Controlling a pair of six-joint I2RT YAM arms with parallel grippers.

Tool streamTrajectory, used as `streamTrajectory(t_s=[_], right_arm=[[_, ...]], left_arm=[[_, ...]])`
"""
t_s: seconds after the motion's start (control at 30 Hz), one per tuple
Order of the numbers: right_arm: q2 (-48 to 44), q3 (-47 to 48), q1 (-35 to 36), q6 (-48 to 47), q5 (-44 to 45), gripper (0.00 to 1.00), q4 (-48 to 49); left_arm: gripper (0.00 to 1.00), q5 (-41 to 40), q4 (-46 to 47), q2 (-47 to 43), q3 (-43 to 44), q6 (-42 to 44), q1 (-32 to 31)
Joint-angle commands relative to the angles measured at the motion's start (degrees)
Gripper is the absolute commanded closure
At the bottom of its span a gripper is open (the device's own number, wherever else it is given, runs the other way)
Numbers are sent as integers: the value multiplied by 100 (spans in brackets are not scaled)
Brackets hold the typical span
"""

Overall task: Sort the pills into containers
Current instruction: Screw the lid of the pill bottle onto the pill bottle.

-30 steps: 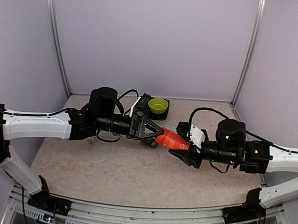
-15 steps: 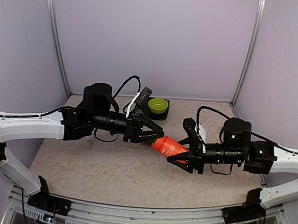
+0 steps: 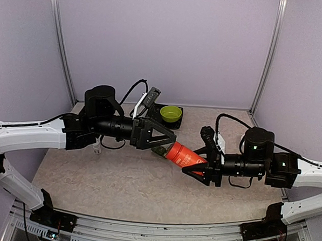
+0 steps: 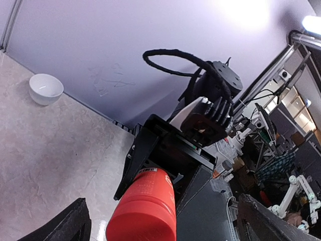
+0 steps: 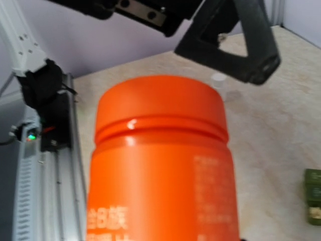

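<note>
I should reach deeper, because the orange pill bottle's cap [image 3: 173, 150] is only at my left gripper's fingers. I should grip the cap before my right gripper lets go of the bottle's base.
An orange pill bottle [image 3: 185, 156] hangs tilted above the table, cap still on, with my right gripper [image 3: 201, 168] shut on its base. The bottle [image 5: 160, 160] fills the right wrist view and hides that gripper's fingers. My left gripper [image 3: 168, 144] is open, its fingers standing wide either side of the capped end [image 4: 145, 206] without touching it. Part of the dark green containers [image 3: 159, 150] shows under the left fingertips, and a corner of them [image 5: 313, 196] shows on the table. No pills are in view.
A green bowl [image 3: 171, 113] sits on a black tray [image 3: 178, 121] at the back of the table. A small white bowl [image 4: 46, 89] stands near the right wall. The two arms meet over the table's middle.
My left gripper was shut on the bottle's cap and has now opened wide, drawing back a little to the left. The right gripper, still holding the bottle, has shifted slightly right and higher.
</note>
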Motion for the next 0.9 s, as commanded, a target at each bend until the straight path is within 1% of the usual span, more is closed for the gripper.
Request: streamTrajectory(t_s=[0.0,0.13,0.27,0.33,0.5,0.67,0.83,0.87], right_arm=[[-59,234,46,-618,477,84,-174],[34,269,48,-872,713,84,-226],[18,212,46,-1045,880,84,-126],[-4,141,47,-1089,895,84,-43],[67,123,53,-1158,843,84,-31],[138,107,46,-1159,826,84,32],[183,67,46,-1038,963,84,105],[180,58,46,-1017,993,84,105]], left_arm=[[1,-461,-606,153,235,-541,-8],[1,-583,-848,299,264,-637,18],[1,-428,-770,410,241,-664,10],[4,-387,-725,430,222,-685,9],[18,-207,-398,488,146,-750,10],[25,28,-123,546,123,-780,-12],[37,192,-3,567,145,-747,-76],[38,211,5,559,143,-725,-92]])
